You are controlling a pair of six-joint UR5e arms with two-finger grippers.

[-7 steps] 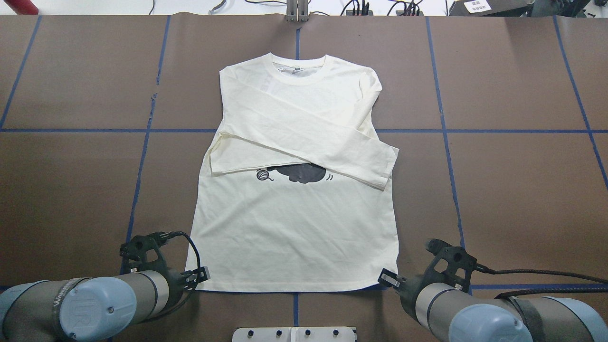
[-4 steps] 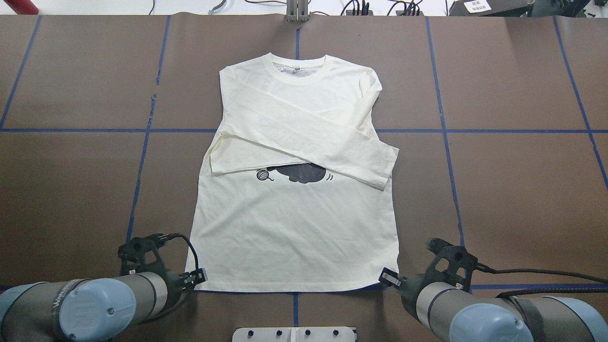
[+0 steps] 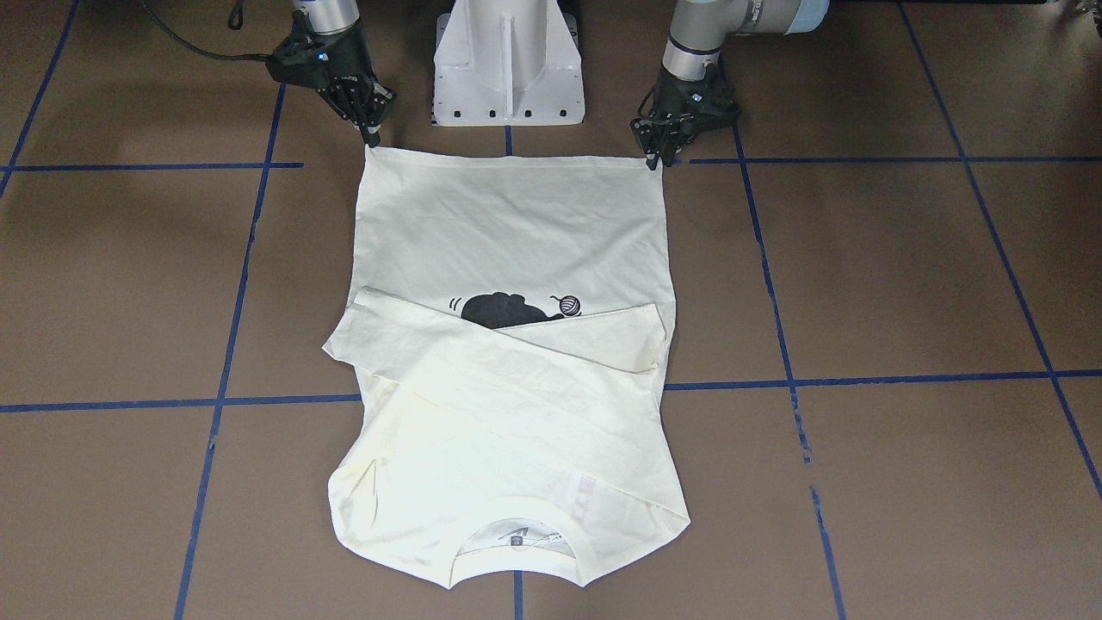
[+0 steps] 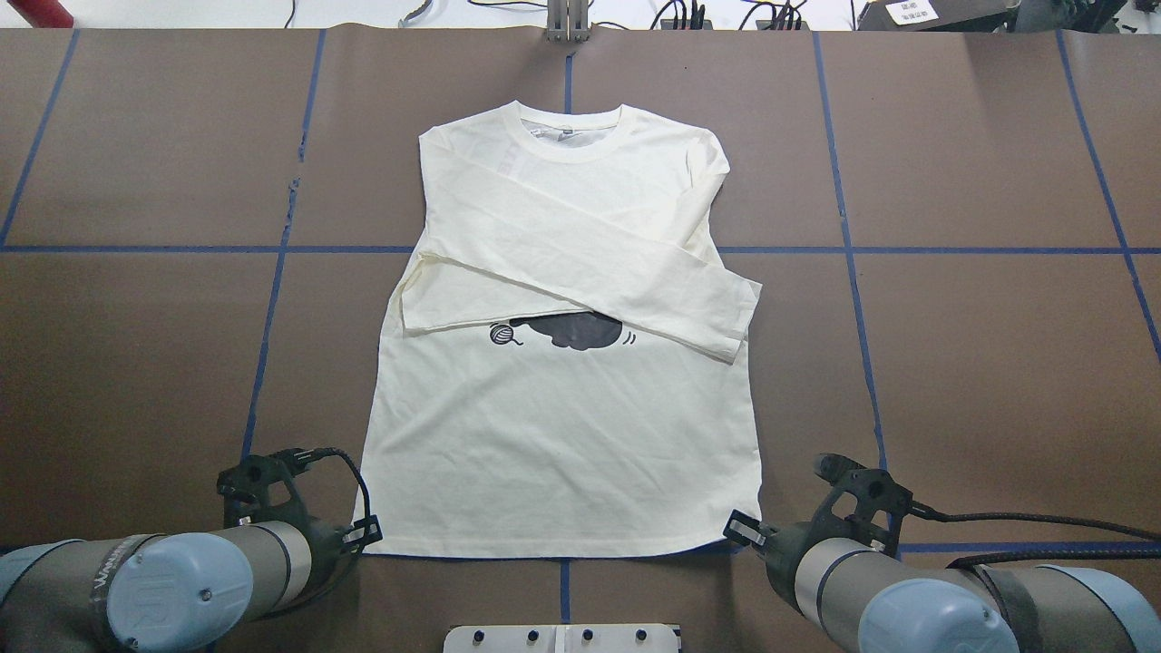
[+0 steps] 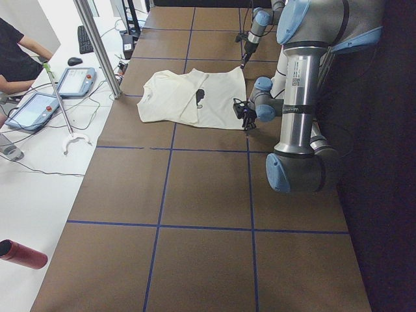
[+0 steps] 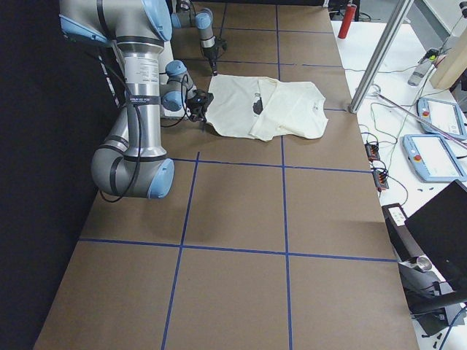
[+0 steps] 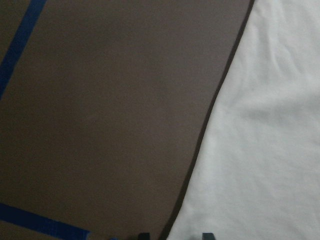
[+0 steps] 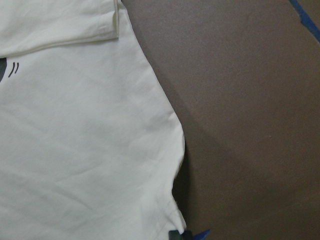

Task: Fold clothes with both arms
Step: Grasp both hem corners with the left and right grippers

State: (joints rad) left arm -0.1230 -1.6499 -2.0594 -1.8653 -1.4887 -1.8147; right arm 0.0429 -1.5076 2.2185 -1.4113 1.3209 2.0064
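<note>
My gripper will pull the hem, and the whole cream-white T-shirt [image 3: 511, 434] should slide along with its sleeves still crossed, because the cloth lies smooth [image 3: 506, 227] from hem to neckline.
The cream-white T-shirt [image 4: 562, 453] lies flat on the brown table, neckline at the far side, both sleeves folded across the chest. The sleeves cover part of the black cat print [image 4: 580, 331]. My left gripper [image 4: 367, 533] sits low at the hem's near left corner, its jaws open with the shirt's side edge [image 7: 265, 150] between the tips. My right gripper [image 4: 742, 529] is at the hem's near right corner [image 8: 175, 220], jaws together on the cloth. In the front-facing view the left gripper [image 3: 656, 158] and right gripper [image 3: 372, 136] stand at the two hem corners of the shirt [image 3: 508, 224].
The white pedestal [image 3: 508, 60] stands between the arms, just behind the hem. Blue tape lines [image 4: 272, 299] cross the table. Past the table's far edge are a red bottle [image 5: 23, 253], tablets [image 5: 75, 81] and an operator [image 5: 16, 58].
My left gripper has slid a little left and back toward me along the hem corner. The right gripper and the shirt have barely moved.
</note>
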